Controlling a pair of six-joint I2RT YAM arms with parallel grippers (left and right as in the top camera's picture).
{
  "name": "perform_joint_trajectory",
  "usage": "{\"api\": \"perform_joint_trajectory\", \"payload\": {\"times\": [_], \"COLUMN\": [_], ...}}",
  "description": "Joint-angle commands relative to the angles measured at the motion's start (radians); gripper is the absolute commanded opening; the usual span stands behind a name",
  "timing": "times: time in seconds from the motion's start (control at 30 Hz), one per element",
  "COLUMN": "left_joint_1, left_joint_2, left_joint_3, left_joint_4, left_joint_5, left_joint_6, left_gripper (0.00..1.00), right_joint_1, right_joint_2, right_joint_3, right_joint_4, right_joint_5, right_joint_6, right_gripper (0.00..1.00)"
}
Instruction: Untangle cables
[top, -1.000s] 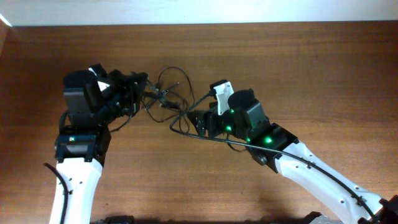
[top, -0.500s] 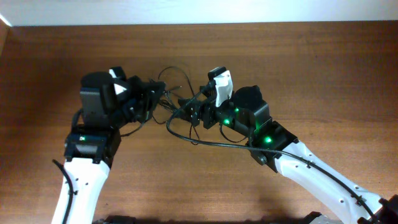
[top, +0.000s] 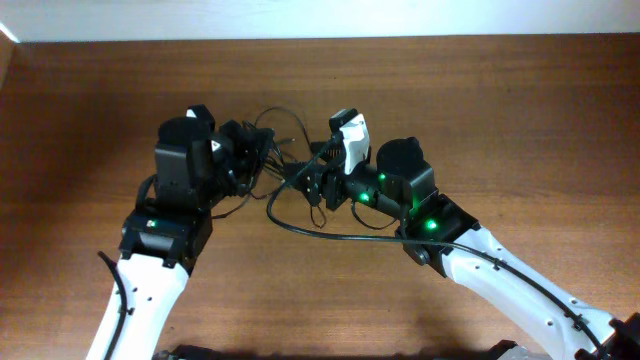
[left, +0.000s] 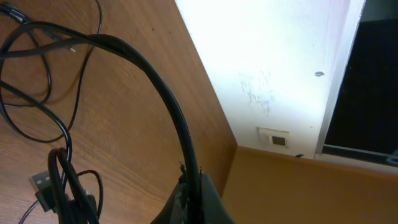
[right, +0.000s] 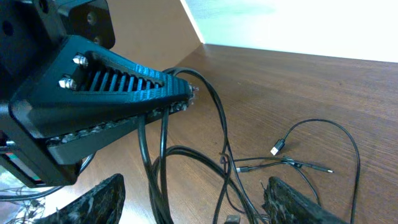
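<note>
Several strands of cable (right: 160, 186) are bunched up between the open fingers of my right gripper, so next my right gripper should close on them before my left gripper pulls the tangle (top: 277, 163) away.
The cables (top: 284, 148) are thin black cords in a tangle between my two grippers, with one long loop (top: 292, 224) trailing toward the back. My left gripper (top: 252, 152) is shut on a cable that arcs up and away from its jaws (left: 194, 190) in the left wrist view. A USB plug (left: 42, 183) lies at the lower left there. My right gripper (top: 318, 186) is open, and several cable strands (right: 163, 180) run between its fingers (right: 194, 190). The left gripper's black finger (right: 112, 81) shows close above them. A loose plug (right: 278, 148) lies on the table.
The brown wooden table (top: 520, 110) has a white wall along its far edge (top: 320, 18). A wooden side panel (left: 292, 186) stands at the table's corner. A thicker black arm wire (top: 480, 258) runs along the right arm.
My left arm has moved right, bringing its gripper and held cable close to the right gripper. The right gripper has shifted slightly left and up into the tangle.
</note>
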Motion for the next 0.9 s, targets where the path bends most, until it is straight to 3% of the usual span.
{"api": "perform_joint_trajectory", "payload": {"times": [0.0,0.1,0.2,0.43,0.63,0.87], "left_joint_1": [-0.029,-0.066,-0.090,-0.106,-0.105,-0.027], "left_joint_2": [-0.002,0.006,0.015,0.015,0.014,0.014], "left_joint_3": [0.012,0.012,0.012,0.012,0.012,0.012], "left_joint_4": [0.010,0.013,0.022,0.098,0.152,0.346], "left_joint_5": [-0.021,-0.031,-0.031,0.060,0.066,0.055], "left_joint_6": [0.015,0.015,0.009,0.007,0.008,0.007], "left_gripper": [0.00,0.00,0.00,0.00,0.00,0.00], "right_joint_1": [0.005,0.005,0.005,0.005,0.005,0.005], "right_joint_2": [-0.002,-0.002,-0.002,-0.001,-0.001,-0.001], "right_joint_3": [0.010,0.010,0.010,0.010,0.010,0.010], "right_joint_4": [0.010,0.010,0.009,-0.066,-0.242,-0.403], "right_joint_5": [-0.022,-0.035,-0.035,0.027,0.063,0.063], "right_joint_6": [0.000,0.000,0.000,0.000,0.000,0.000], "right_gripper": [0.65,0.57,0.40,0.11,0.06,0.04]}}
